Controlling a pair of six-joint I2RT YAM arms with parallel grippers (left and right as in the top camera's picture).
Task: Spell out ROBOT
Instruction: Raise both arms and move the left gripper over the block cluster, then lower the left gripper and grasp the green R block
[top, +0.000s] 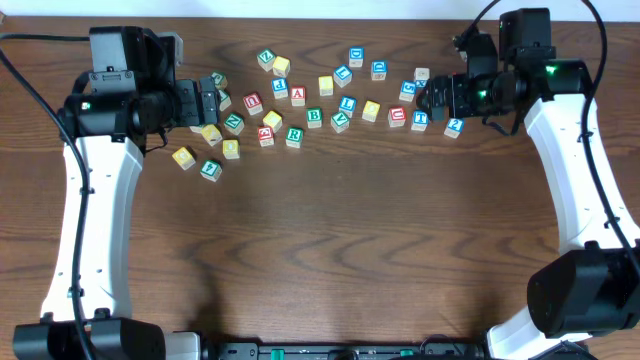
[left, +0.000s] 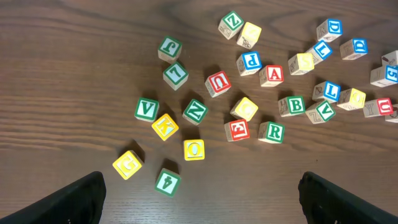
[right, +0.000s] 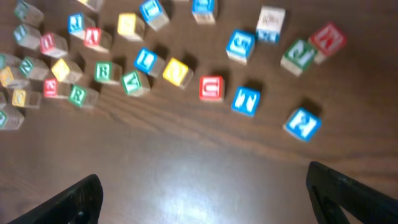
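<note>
The green R cube (top: 293, 138) is closer to my left gripper, so my right gripper should move back while my left gripper first takes R to the clear near wood (top: 316, 180).
Small wooden letter cubes lie scattered across the far middle of the table. The green R cube (top: 294, 136) (left: 272, 132) sits near the green B cube (top: 314, 117) (left: 292, 105). A yellow cube printed with an O (left: 193, 149) (top: 231, 149) lies further left, and a plain yellow cube (left: 244, 109) (top: 272, 120) lies beside R. The blue T cube (top: 420, 120) is at the right. My left gripper (top: 210, 100) (left: 202, 199) hangs open over the left end of the scatter, holding nothing. Open and empty too, my right gripper (top: 432, 97) (right: 208, 196) hovers over the right end.
Other cubes mix in: a red A (top: 297, 95) (left: 271, 74), green V (left: 147, 110) and Z (left: 195, 111), a yellow K (left: 165, 126), a blue 2 (top: 454, 127). Bare wood (top: 330, 250) fills the near half of the table.
</note>
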